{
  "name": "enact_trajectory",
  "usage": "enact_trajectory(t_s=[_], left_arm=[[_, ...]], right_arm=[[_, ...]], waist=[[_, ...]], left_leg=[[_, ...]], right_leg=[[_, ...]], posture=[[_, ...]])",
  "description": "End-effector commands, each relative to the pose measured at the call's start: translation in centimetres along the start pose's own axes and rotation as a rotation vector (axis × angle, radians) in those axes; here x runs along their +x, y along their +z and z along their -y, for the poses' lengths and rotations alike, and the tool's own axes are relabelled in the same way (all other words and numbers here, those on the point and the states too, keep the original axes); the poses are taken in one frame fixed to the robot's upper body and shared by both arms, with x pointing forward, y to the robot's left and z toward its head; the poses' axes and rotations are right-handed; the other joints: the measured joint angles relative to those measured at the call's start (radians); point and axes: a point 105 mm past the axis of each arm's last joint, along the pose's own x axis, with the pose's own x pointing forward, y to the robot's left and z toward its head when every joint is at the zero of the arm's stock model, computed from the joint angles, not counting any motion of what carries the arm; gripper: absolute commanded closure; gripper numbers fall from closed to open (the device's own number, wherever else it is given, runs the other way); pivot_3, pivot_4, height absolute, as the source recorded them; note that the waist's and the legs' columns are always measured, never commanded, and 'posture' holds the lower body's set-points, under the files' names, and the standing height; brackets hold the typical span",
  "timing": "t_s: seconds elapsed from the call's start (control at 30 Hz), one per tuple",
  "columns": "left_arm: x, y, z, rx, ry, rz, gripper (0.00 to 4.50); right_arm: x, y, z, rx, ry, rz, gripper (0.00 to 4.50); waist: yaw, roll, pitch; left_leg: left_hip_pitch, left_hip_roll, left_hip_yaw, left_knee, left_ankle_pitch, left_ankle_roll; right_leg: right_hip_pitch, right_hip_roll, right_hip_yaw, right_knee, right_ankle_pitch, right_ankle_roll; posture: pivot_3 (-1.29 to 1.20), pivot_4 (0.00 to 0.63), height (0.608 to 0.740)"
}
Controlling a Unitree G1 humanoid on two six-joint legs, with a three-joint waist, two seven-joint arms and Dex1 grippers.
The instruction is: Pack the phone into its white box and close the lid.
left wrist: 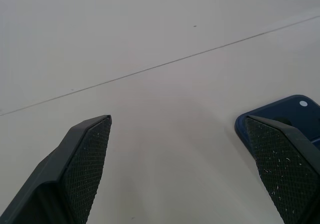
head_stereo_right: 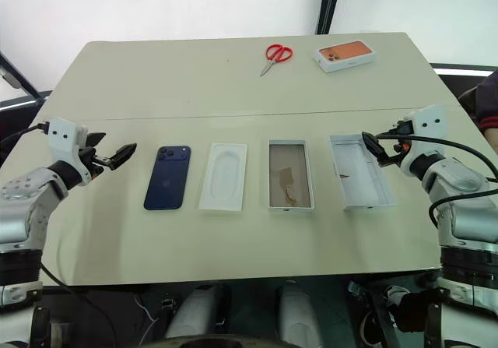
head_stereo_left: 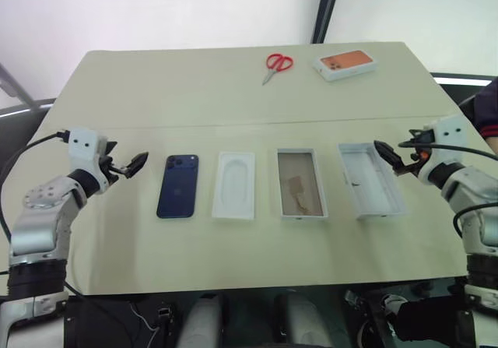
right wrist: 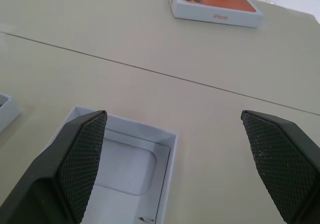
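The insert's rectangular outline (head_stereo_left: 233,186) has the same shape as the white box's opening (head_stereo_left: 302,183), so the insert will go inside and cover the box's brownish bottom when the robot lowers it.
On the beige table (head_stereo_left: 156,91) the dark blue phone (head_stereo_left: 178,185) lies flat, back up. To its right the white box (head_stereo_left: 299,183) with a brownish floor lies open. The lid (head_stereo_left: 370,181) lies farther right, its white inside facing up. My left gripper (head_stereo_left: 124,161) hovers open just left of the phone and holds nothing; in the left wrist view the phone's corner (left wrist: 285,111) shows beside one finger (left wrist: 85,159). My right gripper (head_stereo_left: 398,152) hangs open at the lid's far right corner, empty. The lid (right wrist: 135,169) sits under its fingers in the right wrist view.
A white insert (head_stereo_left: 234,184) with an oval recess lies between the phone and the box. Red scissors (head_stereo_left: 277,64) and a white box with an orange phone picture (head_stereo_left: 345,63) sit at the far edge. A person's sleeve (head_stereo_left: 486,110) shows at the right.
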Motion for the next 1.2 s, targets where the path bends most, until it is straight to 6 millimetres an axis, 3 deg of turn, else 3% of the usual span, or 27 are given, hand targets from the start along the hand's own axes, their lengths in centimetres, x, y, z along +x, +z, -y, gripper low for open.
enact_trajectory(t_s=[0.03, 0.33, 0.57, 0.77, 0.93, 1.07, 1.2], left_arm=[[-0.6, 1.6, -0.4, 0.031, 0.022, 0.059, 0.06], [-0.9, 1.6, -0.4, 0.019, 0.036, 0.069, 0.06], [-0.6, 2.2, 1.3, -0.022, -0.005, 0.097, 0.06], [-0.1, 1.9, 4.9, -0.046, -0.119, 0.074, 0.06], [0.1, 2.5, 7.7, -0.109, -0.217, 0.067, 0.06], [0.3, 2.8, 11.7, -0.239, -0.348, 0.007, 0.06], [1.3, 2.5, 13.7, -0.362, -0.371, -0.168, 0.06]], right_arm=[[0.3, 1.1, -0.1, -0.016, 0.009, 0.039, 0.0], [1.3, 2.1, -1.5, -0.014, 0.06, 0.075, 0.0], [2.0, 4.2, -7.5, -0.027, 0.287, 0.151, 0.0], [1.2, 5.3, -11.9, -0.062, 0.454, 0.187, 0.0], [0.0, 5.1, -15.0, -0.105, 0.597, 0.167, 0.0], [-0.9, 3.7, -15.6, -0.156, 0.65, 0.119, 0.0], [-1.3, 3.7, -15.2, -0.152, 0.639, 0.115, 0.0]], waist=[[0.0, 0.0, 0.0], [0.0, 0.0, 0.0], [-0.002, 0.0, 0.0], [0.003, 0.0, 0.0], [0.001, 0.0, 0.0], [0.004, 0.0, 0.0], [0.001, -0.001, 0.0]], left_leg=[[0.0, 0.0, 0.0, 0.0, 0.0, 0.0], [0.0, 0.0, 0.0, 0.0, 0.0, 0.0], [0.0, 0.0, 0.0, 0.0, 0.0, 0.0], [0.0, 0.0, -0.001, 0.001, 0.0, 0.0], [0.0, 0.0, -0.001, 0.001, 0.0, 0.0], [0.0, 0.0, -0.001, 0.001, 0.0, 0.0], [-0.001, -0.001, -0.002, 0.005, 0.0, 0.001]], right_leg=[[0.0, 0.0, 0.0, 0.0, 0.0, 0.0], [0.0, 0.0, 0.0, 0.0, 0.0, 0.0], [0.0, 0.0, 0.0, 0.0, 0.0, 0.0], [0.0, 0.0, 0.0, 0.0, 0.0, 0.0], [0.0, 0.0, 0.0, 0.0, 0.0, 0.0], [0.001, 0.0, 0.0, 0.0, 0.0, 0.0], [0.002, 0.0, -0.001, 0.001, 0.0, 0.0]], posture=[[0.0, 0.15, 0.74], [0.0, 0.15, 0.74], [0.0, 0.15, 0.74], [0.0, 0.15, 0.74], [0.0, 0.15, 0.74], [0.0, 0.15, 0.74], [0.0, 0.15, 0.74]])
